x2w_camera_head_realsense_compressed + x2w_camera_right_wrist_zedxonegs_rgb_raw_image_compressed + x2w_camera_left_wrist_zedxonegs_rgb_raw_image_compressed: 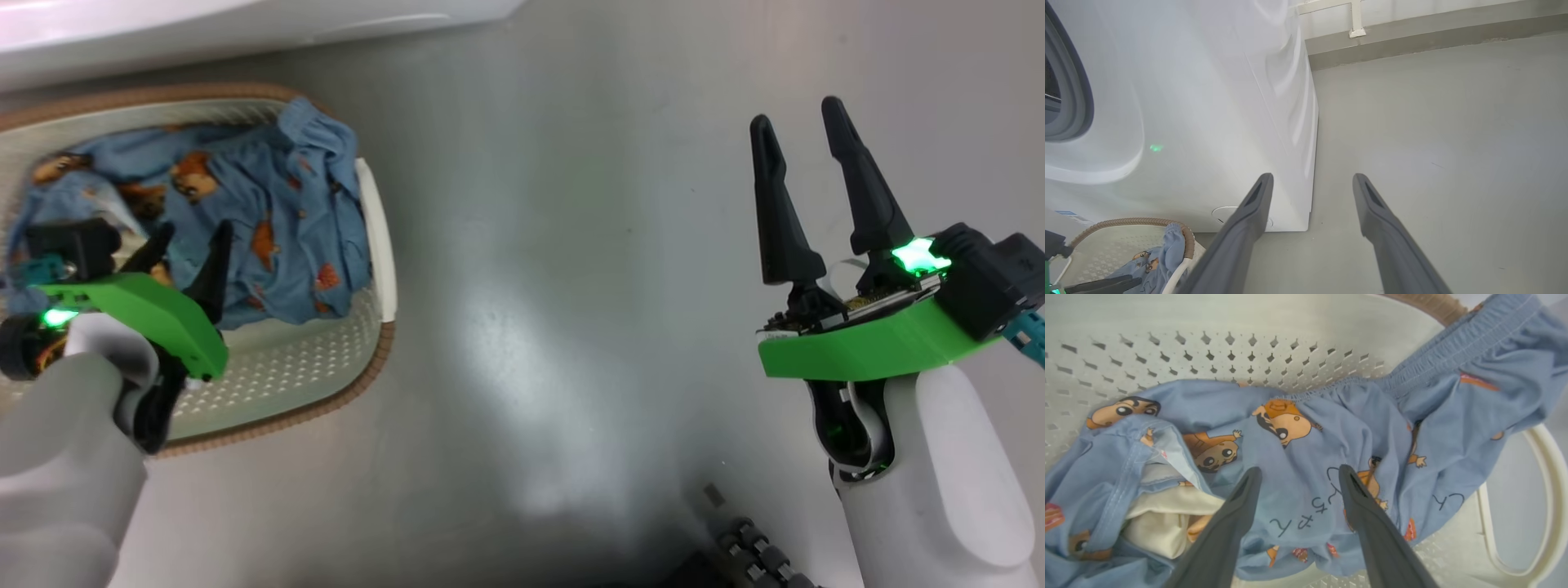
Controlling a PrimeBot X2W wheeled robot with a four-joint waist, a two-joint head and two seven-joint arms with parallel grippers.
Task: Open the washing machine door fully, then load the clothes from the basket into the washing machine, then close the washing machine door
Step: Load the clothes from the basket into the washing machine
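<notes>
I expect the upper light blue clothes [279,216] to come free alone when I lift them, because their gathered waistband [1464,345] overlaps another layer. Blue and cream cloth should stay behind.
The cream perforated basket [384,269] with a brown rim sits on the floor at the left, below the white washing machine [204,24]. Inside lie the clothes [277,188], light blue with orange cartoon figures. My left gripper [193,237] reaches down into the basket, open. In the left wrist view its fingers straddle a fold of the blue clothes [1331,416], left gripper [1300,470] not closed on it; a cream cloth [1155,522] shows at lower left. My right gripper [796,113] hangs open and empty over bare floor. The washing machine door is out of view.
In the right wrist view the right gripper [1312,177] points at the washing machine's [1208,102] lower right corner, with the grey gasket [1073,102] at far left and the basket [1106,245] below. Grey floor spreads right to the wall base [1412,45]. In the head view a dark ribbed part [751,555] sits at the bottom, right of centre.
</notes>
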